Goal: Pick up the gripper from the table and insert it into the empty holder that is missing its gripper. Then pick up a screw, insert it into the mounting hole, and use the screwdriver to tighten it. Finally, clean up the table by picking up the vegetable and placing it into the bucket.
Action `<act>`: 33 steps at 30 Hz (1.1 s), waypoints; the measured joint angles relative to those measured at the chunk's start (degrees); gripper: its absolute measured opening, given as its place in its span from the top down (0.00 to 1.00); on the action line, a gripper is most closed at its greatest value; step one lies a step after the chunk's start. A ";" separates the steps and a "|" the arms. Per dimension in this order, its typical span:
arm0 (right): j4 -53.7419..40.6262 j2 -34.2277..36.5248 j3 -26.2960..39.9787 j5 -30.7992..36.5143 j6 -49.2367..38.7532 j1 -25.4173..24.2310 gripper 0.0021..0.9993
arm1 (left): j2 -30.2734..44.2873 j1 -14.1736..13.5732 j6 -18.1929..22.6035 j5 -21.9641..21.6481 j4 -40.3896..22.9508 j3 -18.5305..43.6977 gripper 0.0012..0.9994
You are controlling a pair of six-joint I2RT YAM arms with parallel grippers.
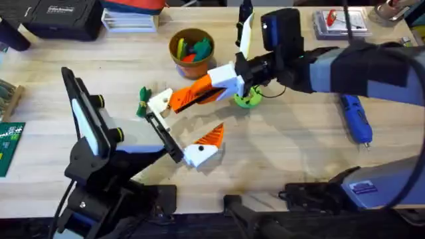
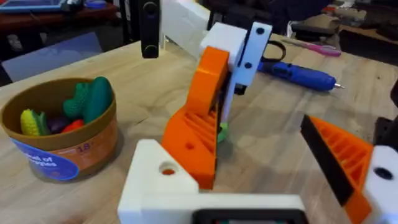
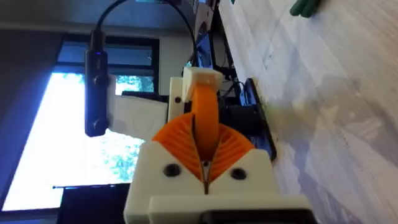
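Observation:
The orange finger (image 2: pixel 191 154) is not yet seated in the white holder (image 2: pixel 158 186) on my left gripper, as its hole still shows outside, so it's too early to open my right gripper and the finger needs to go further in.
My right gripper (image 1: pixel 224 81) is shut on the orange finger, clamping its orange ribbed wedge. The orange finger sits partly in the holder, the white block (image 1: pixel 160 103) at the far end of the black rail on my left arm. In the left wrist view that white block (image 2: pixel 155 180) lies right at the rail, with the orange wedge (image 2: pixel 193 140) rising from it. My left gripper (image 1: pixel 186 125) stands open, with one white-and-orange finger (image 1: pixel 204 147) fitted. The vegetable (image 1: pixel 143 103) lies beside the rail's tip. The blue screwdriver (image 1: pixel 355 119) rests on the table (image 1: pixel 279 153) at the right. The bucket (image 1: pixel 191 50) stands behind.
Toy vegetables fill the bucket. A lime-green disc (image 1: pixel 248 99) lies under my right wrist. A clear case with red parts (image 1: pixel 339 23) sits at the back right, a black case (image 1: pixel 60 16) at the back left, and a green board (image 1: pixel 10 146) at the left edge.

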 joint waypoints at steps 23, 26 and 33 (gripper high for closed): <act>8.42 3.42 0.17 3.20 8.59 2.12 1.00 | 0.01 1.25 -2.41 -0.68 -0.22 0.00 0.01; 8.43 3.43 0.24 3.86 8.78 2.88 1.00 | 0.12 0.94 -2.54 2.42 -0.22 0.02 0.01; 8.96 3.43 0.24 3.68 9.03 4.04 1.00 | 0.12 0.96 -2.53 4.37 -0.24 0.02 0.01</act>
